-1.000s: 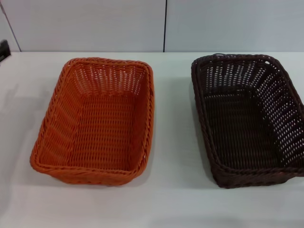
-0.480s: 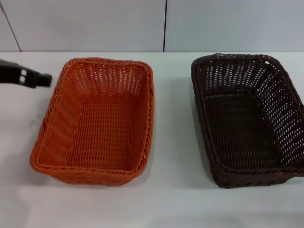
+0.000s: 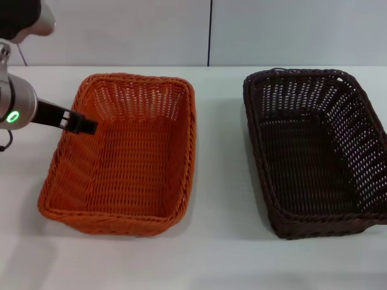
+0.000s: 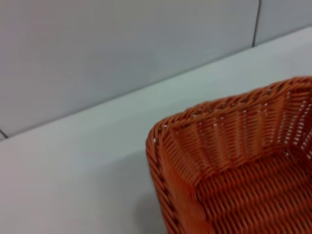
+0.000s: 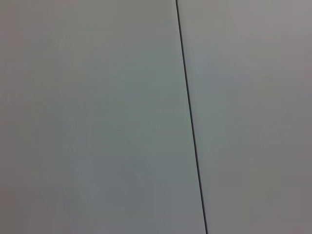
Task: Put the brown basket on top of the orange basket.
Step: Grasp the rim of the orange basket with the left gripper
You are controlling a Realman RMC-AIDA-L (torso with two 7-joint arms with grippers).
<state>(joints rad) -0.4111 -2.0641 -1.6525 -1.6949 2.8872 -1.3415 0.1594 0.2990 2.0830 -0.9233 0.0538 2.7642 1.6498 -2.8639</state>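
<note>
The robot's left gripper has its fingers reaching across the orange basket's free side rim (image 3: pixel 62 143), so it should go down next until the wicker edge (image 3: pixel 58 154) sits between the fingers, and then close.
The orange basket (image 3: pixel 124 154) stands on the left half of the white table, empty. The brown basket (image 3: pixel 314 151) stands on the right half, empty, apart from the orange one. My left gripper (image 3: pixel 84 125) comes in from the left and hangs over the orange basket's left rim, empty. The left wrist view shows a corner of the orange basket (image 4: pixel 234 156) from above. My right gripper is out of view; its wrist view shows only a grey wall.
The white table (image 3: pixel 221 181) has a strip of bare surface between the two baskets. A grey panelled wall (image 3: pixel 211 30) stands behind the table. The brown basket reaches the right edge of the head view.
My left arm has come further in from the left and moved down and right, from beside the orange basket's far left corner to over its left rim. The baskets have not moved.
</note>
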